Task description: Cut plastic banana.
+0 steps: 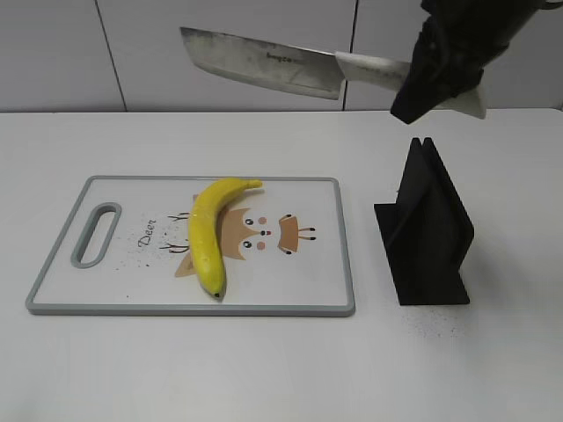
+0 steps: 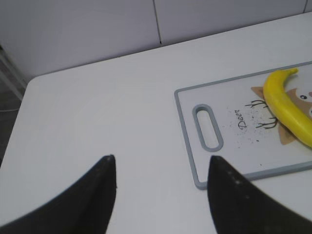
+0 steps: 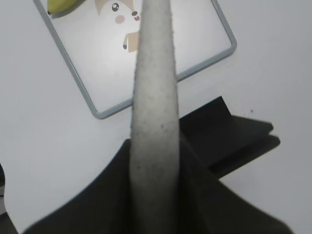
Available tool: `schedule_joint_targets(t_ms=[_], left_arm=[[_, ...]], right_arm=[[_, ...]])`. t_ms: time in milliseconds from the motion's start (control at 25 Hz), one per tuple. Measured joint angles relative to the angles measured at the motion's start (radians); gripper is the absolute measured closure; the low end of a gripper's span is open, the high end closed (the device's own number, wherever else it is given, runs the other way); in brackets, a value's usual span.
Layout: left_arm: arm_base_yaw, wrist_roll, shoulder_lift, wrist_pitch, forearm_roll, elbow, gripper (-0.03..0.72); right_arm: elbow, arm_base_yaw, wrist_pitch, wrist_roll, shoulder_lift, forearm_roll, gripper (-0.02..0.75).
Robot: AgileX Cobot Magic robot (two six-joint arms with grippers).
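The plastic banana [image 1: 205,251] lies loose with smooth, unbroken skin [image 1: 204,221]. It will swivel and stay whole when I press the blade down.
The yellow plastic banana [image 1: 211,233] lies on the white cutting board [image 1: 123,286], stem toward the back, dark tip toward the front. It also shows in the left wrist view [image 2: 287,107] and, as a tip only, in the right wrist view [image 3: 61,5]. My right gripper [image 1: 431,79] is shut on the white handle [image 3: 153,97] of a cleaver, whose blade [image 1: 259,61] is held high above the board, pointing left. My left gripper [image 2: 161,168] is open and empty above the bare table left of the board; it is not in the exterior view.
A black knife stand [image 1: 427,233] sits on the table right of the board, also in the right wrist view [image 3: 229,131]. The board has a grey rim and a handle slot [image 1: 95,233] at its left end. The white table edge shows at far left [image 2: 19,107].
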Motion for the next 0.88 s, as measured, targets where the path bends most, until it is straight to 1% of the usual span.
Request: schedule_joint_targets(t_ms=[160,280,440,600,760,880], left_arm=[[0.0,0.12,0.177,-0.104,-0.047,-0.064,0.122],[0.0,0.231,0.328,-0.144,-0.101,-0.136,0.122],[0.0,0.412,0.546,-0.14,-0.204,-0.274,0.122],[0.0,0.595,0.77,-0.074,-0.303,-0.438,0.122],[0.0,0.808,0.972,0.069,-0.395,-0.598,0.125],[-0.009,0.921,1.103,0.174,-0.418,-0.698,0.138]], right_arm=[[-0.116,0.0,0.014,-0.195,0.09,0.044,0.555],[-0.182,0.0,0.014,-0.253,0.151,0.054,0.555],[-0.243,0.0,0.015,-0.325,0.225,0.059,0.555],[-0.274,0.0,0.015,-0.381,0.285,0.08,0.555],[-0.281,0.0,0.016,-0.439,0.326,0.092,0.555],[-0.281,0.0,0.016,-0.47,0.35,0.104,0.555]])
